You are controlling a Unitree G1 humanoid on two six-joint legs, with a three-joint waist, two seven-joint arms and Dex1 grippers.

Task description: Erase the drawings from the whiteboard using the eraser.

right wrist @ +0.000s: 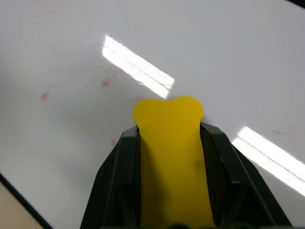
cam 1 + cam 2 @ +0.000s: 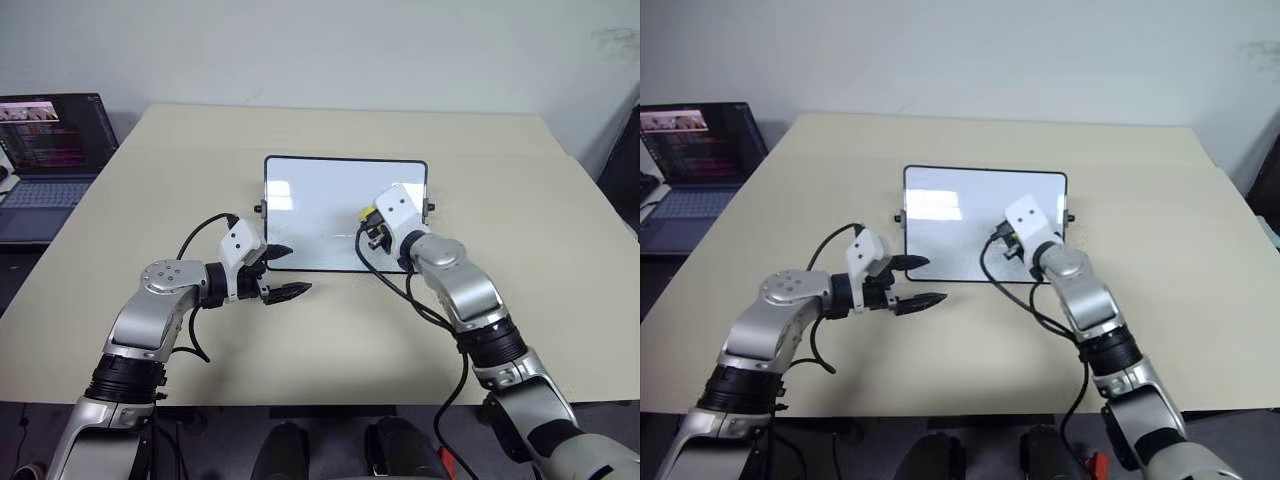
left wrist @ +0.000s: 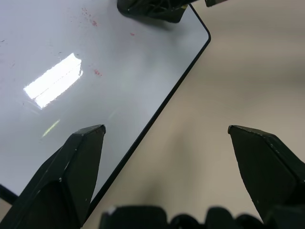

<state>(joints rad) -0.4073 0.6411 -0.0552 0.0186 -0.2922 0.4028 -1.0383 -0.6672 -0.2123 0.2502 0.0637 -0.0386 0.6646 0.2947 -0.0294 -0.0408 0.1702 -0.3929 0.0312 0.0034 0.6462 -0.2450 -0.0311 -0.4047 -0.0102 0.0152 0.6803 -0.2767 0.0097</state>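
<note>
Red specks can still be seen next to the eraser, toward the whiteboard's middle. So my right gripper should turn back and wipe the eraser across the middle before it leaves the whiteboard.
The whiteboard stands propped up in the middle of the table, glossy white with a thin black frame. Of the drawings, small faint red specks show on its surface, also seen as specks from the left wrist. My right gripper hovers over the board's right half, shut on the yellow eraser, whose rounded end sticks out past the fingers. My left gripper stands open at the board's near left corner, one finger over the board and the other over the table, nothing between them.
A dark open laptop sits at the far left, beside the beige table. Black cables loop from both wrists over the table in front of the board.
</note>
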